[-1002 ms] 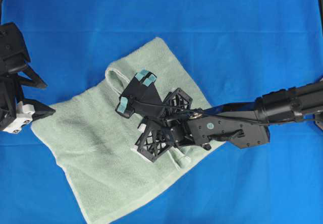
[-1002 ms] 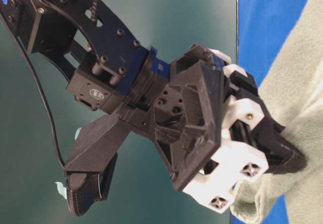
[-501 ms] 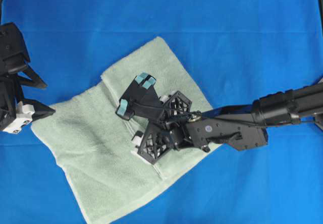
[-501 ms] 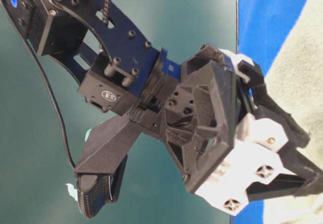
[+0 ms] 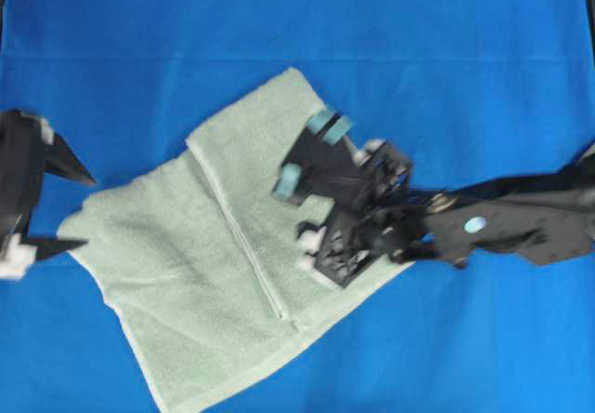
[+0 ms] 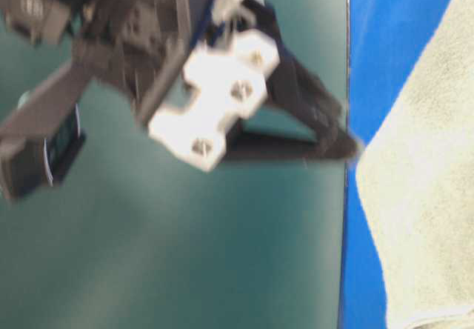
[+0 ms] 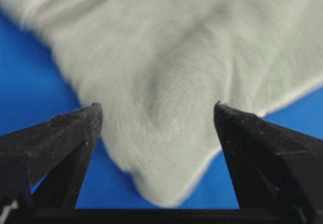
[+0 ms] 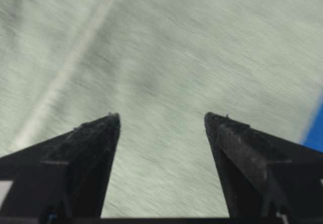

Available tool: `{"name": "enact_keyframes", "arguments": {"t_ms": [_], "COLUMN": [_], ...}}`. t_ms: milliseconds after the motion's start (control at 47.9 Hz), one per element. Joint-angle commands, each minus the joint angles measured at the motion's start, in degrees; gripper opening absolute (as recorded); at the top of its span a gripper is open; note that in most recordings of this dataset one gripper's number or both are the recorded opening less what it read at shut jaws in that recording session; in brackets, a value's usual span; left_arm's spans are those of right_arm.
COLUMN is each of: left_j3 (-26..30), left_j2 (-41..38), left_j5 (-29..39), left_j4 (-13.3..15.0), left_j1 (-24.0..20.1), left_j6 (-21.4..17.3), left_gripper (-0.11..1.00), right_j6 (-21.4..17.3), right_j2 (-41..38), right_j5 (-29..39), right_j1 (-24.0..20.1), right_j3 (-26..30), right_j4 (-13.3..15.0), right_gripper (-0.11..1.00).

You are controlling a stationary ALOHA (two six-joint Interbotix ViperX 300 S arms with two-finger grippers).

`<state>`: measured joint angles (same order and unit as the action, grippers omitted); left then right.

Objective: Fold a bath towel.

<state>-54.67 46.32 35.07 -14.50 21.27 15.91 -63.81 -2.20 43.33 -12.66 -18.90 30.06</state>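
Observation:
I expect the bath towel's loose part to fold over along the hem band when I carry it across, since it lies flat beside that hem band.
The pale green bath towel lies folded over on the blue table cloth, with a hem band running across its middle. My right gripper hovers open and empty over the towel's right part. In the right wrist view its jaws stand apart above the fuzzy towel. My left gripper is open and empty just off the towel's left corner. In the left wrist view that corner lies between the open jaws. The table-level view shows the right gripper, blurred, above the towel.
The blue table cloth covers the whole table around the towel. The table's edge runs just left of the towel's corner in the table-level view. The right arm stretches in from the right edge.
The left gripper stayed open and shifted a little. The right gripper laid the raised fold flat and has drawn back to the right.

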Motion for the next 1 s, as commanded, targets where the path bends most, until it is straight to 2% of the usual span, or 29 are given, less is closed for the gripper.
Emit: {"name": "enact_keyframes", "arguments": {"t_ms": [0, 125, 188, 230, 334, 459, 605, 689, 814, 981], "left_j3": [0.88, 1.05, 1.32, 1.49, 1.93, 2.90, 3.34, 3.25, 4.04, 4.83], "left_j2": [-0.44, -0.70, -1.14, -1.76, -4.57, -9.58, -19.16, -24.79, -32.34, -40.61], "left_j5": [-2.20, -4.83, -5.80, -6.33, -7.21, -7.29, -9.76, -12.04, -16.00, -23.12], "left_j4": [-0.26, 0.09, 0.18, 0.26, 0.26, 0.62, 1.85, 2.90, 2.99, 3.08], "left_j1": [3.43, 7.65, 9.40, 10.55, 12.39, 12.57, 13.01, 13.62, 14.94, 15.82], "left_j6": [-9.76, -25.40, -29.97, -31.29, -31.38, -31.20, -30.50, -28.83, -26.02, -24.43], "left_gripper": [0.85, 0.85, 0.85, 0.85, 0.85, 0.83, 0.82, 0.82, 0.82, 0.82], "right_j6": [0.00, -0.18, -0.44, -0.53, -0.62, -0.62, -0.18, -0.18, -0.18, -0.26], "right_j2": [3.87, 6.86, 8.00, 8.96, 10.55, 11.78, 12.13, 12.22, 12.66, 13.27], "right_j5": [-0.97, -2.20, -2.20, -2.29, -2.20, -2.20, -2.20, -2.02, -1.85, -1.85], "right_j1": [0.53, 1.58, 2.11, 2.55, 3.60, 5.10, 5.80, 5.89, 5.98, 6.24], "right_j3": [-2.29, -6.42, -8.09, -9.32, -11.25, -12.66, -13.10, -13.27, -13.80, -14.85], "right_j4": [0.35, 0.35, 0.35, 0.35, 0.35, 0.35, 0.44, 0.79, 1.14, 1.23], "right_gripper": [0.67, 0.67, 0.67, 0.67, 0.67, 0.67, 0.67, 0.67, 0.67, 0.67]}}
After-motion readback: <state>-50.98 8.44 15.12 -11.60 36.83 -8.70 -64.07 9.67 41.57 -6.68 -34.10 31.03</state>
